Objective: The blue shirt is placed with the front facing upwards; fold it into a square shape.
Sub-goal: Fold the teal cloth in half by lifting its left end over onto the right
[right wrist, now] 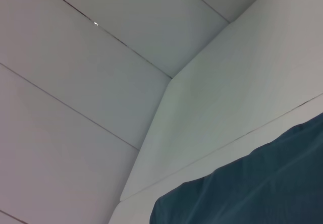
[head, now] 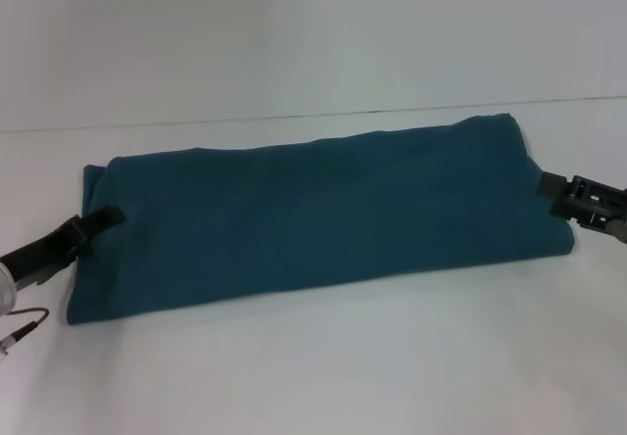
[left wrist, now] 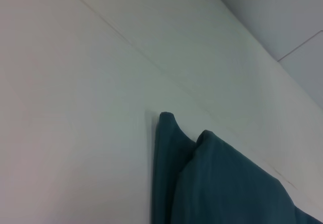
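Observation:
My left gripper is slanted across the blue shirt's short edge [head: 76, 283]. I should move it back, straighten it and grip the short edge's middle [head: 84, 256] before I fold that end of the shirt inward.
The blue shirt [head: 323, 215] lies on the white table as a long teal band running left to right, plain side up, with no print showing. My left gripper [head: 98, 221] is at its left end, one dark finger [head: 106, 217] lying on top of the cloth, open and not yet gripping that edge. My right gripper [head: 547, 187] is at the right end, shut on the middle of the short edge. The left wrist view shows a raised, doubled corner of the blue shirt [left wrist: 202, 178]. The right wrist view shows a stretch of the blue shirt [right wrist: 252, 188] close up.
The white table [head: 313, 366] spreads around the band, with bare surface in front of it and behind it. A pale wall [head: 294, 33] rises along the table's far edge. A thin cable [head: 24, 325] hangs from the left arm near the front left.

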Controlling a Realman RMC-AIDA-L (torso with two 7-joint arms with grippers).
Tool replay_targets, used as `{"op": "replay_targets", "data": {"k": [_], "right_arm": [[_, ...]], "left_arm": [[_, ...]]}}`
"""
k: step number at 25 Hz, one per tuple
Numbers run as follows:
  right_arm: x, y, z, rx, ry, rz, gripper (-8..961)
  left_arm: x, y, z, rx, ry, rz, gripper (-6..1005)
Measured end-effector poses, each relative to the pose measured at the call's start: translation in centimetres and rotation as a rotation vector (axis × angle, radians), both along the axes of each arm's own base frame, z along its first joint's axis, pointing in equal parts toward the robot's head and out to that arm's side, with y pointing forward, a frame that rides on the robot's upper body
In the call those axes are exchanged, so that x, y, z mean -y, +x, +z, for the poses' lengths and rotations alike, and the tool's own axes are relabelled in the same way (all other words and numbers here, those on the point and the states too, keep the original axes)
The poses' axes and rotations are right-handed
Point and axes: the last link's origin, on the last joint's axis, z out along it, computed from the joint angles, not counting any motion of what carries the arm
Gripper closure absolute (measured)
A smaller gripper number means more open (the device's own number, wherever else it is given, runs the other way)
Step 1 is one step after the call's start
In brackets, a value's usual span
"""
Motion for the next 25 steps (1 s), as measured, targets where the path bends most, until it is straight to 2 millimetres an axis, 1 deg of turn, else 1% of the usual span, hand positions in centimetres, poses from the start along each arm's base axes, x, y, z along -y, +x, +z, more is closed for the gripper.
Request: {"op": "replay_targets", "data": {"k": [6, 11, 13, 15, 18, 20, 22, 23, 25], "right_arm": [[0.1, 0.1, 0.0, 0.000, -0.001, -0.002, 28], [0.1, 0.1, 0.2, 0.001, -0.001, -0.002, 28], [0.1, 0.2, 0.2, 0.002, -0.001, -0.001, 28], [0.1, 0.2, 0.3, 0.005, 0.000, -0.001, 28], [0.1, 0.2, 0.5, 0.011, -0.004, 0.002, 28], [0.1, 0.2, 0.5, 0.013, -0.006, 0.003, 28], [0.1, 0.2, 0.5, 0.014, -0.006, 0.002, 28], [0.1, 0.3, 0.4, 0.015, -0.006, 0.001, 28], [0.1, 0.3, 0.4, 0.019, -0.006, -0.001, 28]], "left_arm": [[0.3, 0.0, 0.2, 0.014, 0.000, -0.006, 215], [0.0, 0.6, 2.5, 0.064, 0.027, -0.030, 215], [-0.1, 0.7, 3.5, 0.079, -0.014, -0.023, 215], [-0.3, 1.1, 4.4, 0.068, -0.103, -0.021, 215], [-0.9, 2.3, 5.4, 0.001, -0.234, -0.044, 215], [-1.4, 3.0, 5.7, -0.046, -0.287, -0.050, 215], [-1.7, 3.2, 5.8, -0.061, -0.298, -0.045, 215], [-2.2, 3.3, 5.9, -0.072, -0.295, -0.009, 215], [-2.5, 3.1, 5.8, -0.065, -0.267, 0.032, 216]]}}
